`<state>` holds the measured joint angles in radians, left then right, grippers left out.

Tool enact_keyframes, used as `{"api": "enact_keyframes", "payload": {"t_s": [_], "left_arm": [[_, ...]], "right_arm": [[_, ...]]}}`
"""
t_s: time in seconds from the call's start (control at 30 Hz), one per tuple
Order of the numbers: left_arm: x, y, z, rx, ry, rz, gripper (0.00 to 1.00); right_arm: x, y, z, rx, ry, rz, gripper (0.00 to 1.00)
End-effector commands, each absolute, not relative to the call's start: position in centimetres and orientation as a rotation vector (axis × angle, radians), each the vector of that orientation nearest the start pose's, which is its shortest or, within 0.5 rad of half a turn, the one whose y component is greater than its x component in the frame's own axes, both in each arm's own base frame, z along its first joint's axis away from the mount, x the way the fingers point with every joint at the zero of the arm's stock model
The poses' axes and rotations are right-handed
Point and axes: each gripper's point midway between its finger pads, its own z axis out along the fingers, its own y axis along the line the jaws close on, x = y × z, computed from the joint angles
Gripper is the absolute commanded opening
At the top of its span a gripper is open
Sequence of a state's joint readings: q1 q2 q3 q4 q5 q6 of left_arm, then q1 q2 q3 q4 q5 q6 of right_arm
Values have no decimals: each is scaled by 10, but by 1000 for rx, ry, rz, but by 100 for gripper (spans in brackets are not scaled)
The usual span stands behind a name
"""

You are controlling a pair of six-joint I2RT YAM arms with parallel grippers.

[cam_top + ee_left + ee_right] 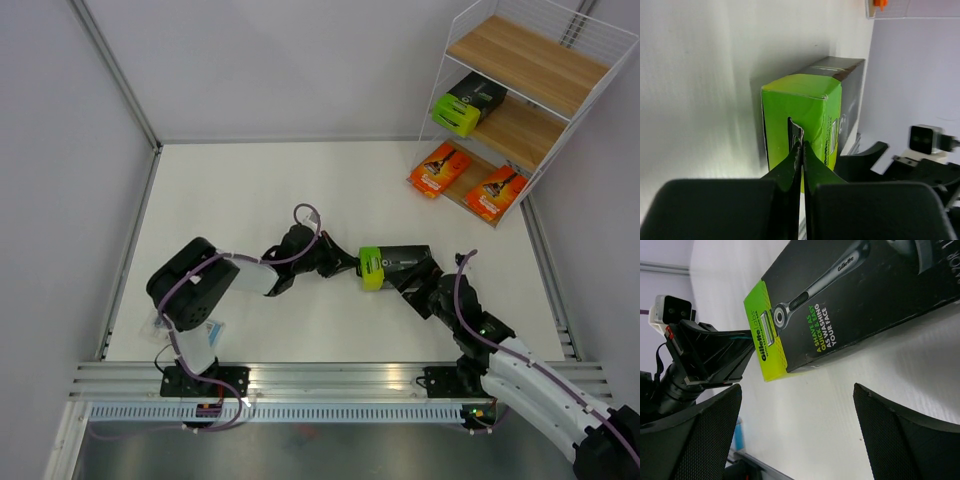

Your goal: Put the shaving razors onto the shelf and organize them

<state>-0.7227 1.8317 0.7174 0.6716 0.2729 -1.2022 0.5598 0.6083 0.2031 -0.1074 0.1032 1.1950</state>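
My left gripper should turn the black razor box [404, 256] by its green end [371, 268] first, because the box lies crosswise to my right gripper. My right gripper will then take hold there.
A black razor box with a lime-green end [395, 265] lies on the white table mid-right. My left gripper [352, 263] is shut, its tips against the green end [805, 107] at a small slot; I cannot tell if they pinch a tab. My right gripper [410, 282] is open, just on the near side of the box [855, 300], not touching it. The wire shelf [575, 75] stands far right. A second black and green box [468, 103] lies on its middle board. Two orange cards [441, 168] [501, 188] lie on the bottom board.
A pack with a blue card [213, 330] lies near the left arm's base, mostly hidden by the arm; a blue sliver also shows in the right wrist view [738, 434]. The shelf's top board [530, 55] is bare. A metal rail [330, 385] runs along the near edge.
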Motion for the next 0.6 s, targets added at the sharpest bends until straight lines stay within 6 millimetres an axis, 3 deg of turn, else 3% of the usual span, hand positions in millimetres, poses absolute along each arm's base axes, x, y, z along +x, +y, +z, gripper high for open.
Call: {"api": "enact_keyframes", "payload": {"t_s": [0.0, 0.07, 0.17, 0.33, 0.43, 0.57], "left_arm": [[295, -375, 133, -430, 2197, -1508, 2], [296, -374, 150, -432, 2172, -1505, 2], [293, -374, 156, -438, 2200, -1476, 2], [274, -386, 161, -449, 2251, -1465, 2], [265, -385, 157, -480, 2255, -1442, 2], [261, -387, 160, -504, 2236, -1450, 2]], "right_arm": [[215, 170, 97, 844, 1984, 1128, 98], [215, 167, 95, 880, 1951, 1150, 98], [214, 163, 96, 898, 1911, 1163, 98], [214, 164, 104, 988, 1823, 1274, 98], [219, 160, 116, 1045, 1685, 1372, 98], [222, 150, 114, 1155, 1667, 1316, 98]]}}
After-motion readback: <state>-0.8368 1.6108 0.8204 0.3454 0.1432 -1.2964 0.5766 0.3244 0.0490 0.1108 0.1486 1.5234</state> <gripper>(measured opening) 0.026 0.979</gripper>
